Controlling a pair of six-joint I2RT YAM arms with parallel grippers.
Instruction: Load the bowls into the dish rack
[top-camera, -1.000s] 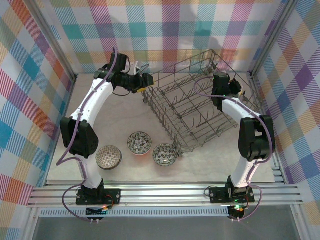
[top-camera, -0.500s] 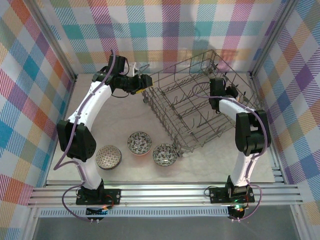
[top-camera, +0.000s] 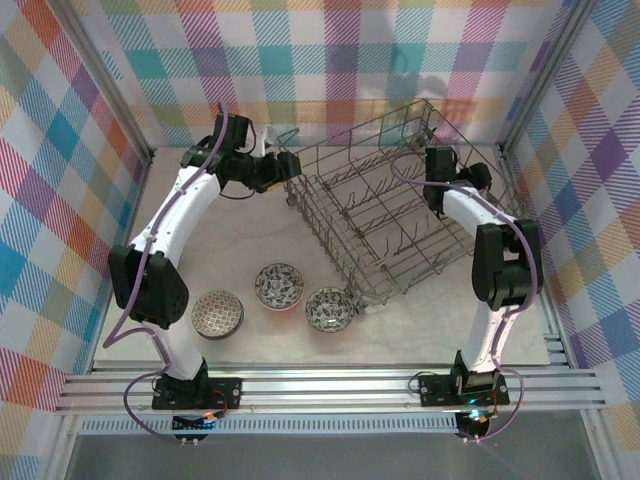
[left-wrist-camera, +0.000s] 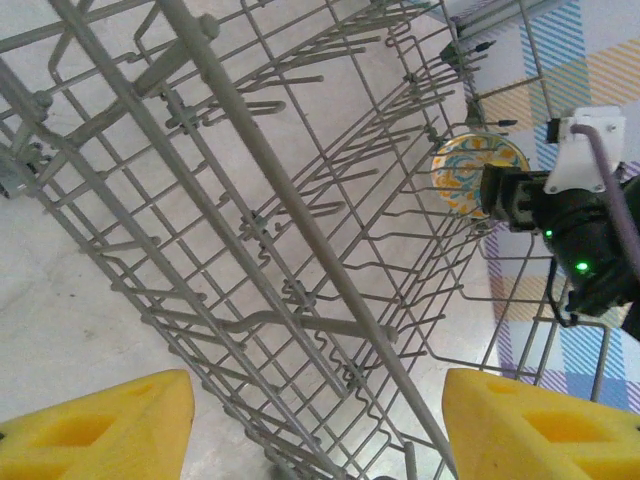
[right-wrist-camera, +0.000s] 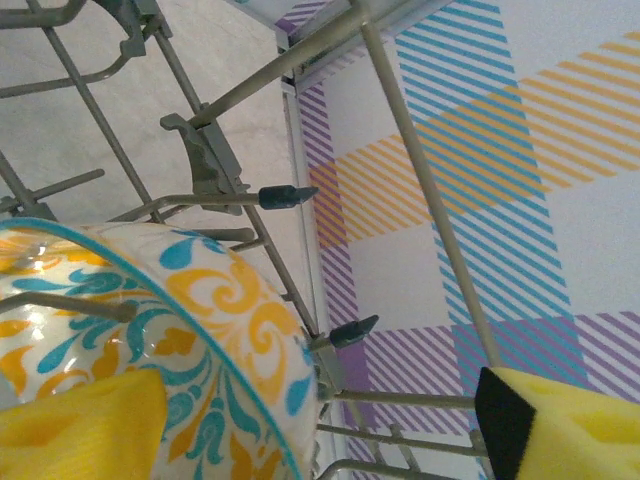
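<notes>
The bowl (top-camera: 331, 310) next to the rack's front corner is face up and my left gripper is open, so I should keep moving there until the fingers are on both sides of the bowl's rim (top-camera: 308, 307).
The dish rack (top-camera: 385, 215) is a grey wire basket at the back right of the table. An orange-yellow and teal patterned bowl (right-wrist-camera: 190, 340) stands on edge among the rack's tines (right-wrist-camera: 285, 195); it also shows at the rack's far end (left-wrist-camera: 478, 175). My right gripper (right-wrist-camera: 320, 430) is open around it, its left finger (right-wrist-camera: 80, 425) next to the bowl and its right finger (right-wrist-camera: 575, 425) well apart from it. My left gripper (left-wrist-camera: 315, 430) is open at the rack's left end (top-camera: 285, 165), with rack wires showing between its yellow fingers (left-wrist-camera: 100, 425). Three patterned bowls (top-camera: 218, 313), (top-camera: 279, 286), (top-camera: 329, 309) sit on the table in front.
Plaid walls close in the back and both sides, with the right wall (right-wrist-camera: 480, 150) just beyond the rack's rim. The right arm (top-camera: 505, 265) reaches along the rack's right side. Bare tabletop (top-camera: 230, 240) lies between the left arm and the rack.
My right gripper has gone from shut to wide open, letting go of the orange-yellow bowl, which stays in the rack. The left arm has drifted slightly to the left.
</notes>
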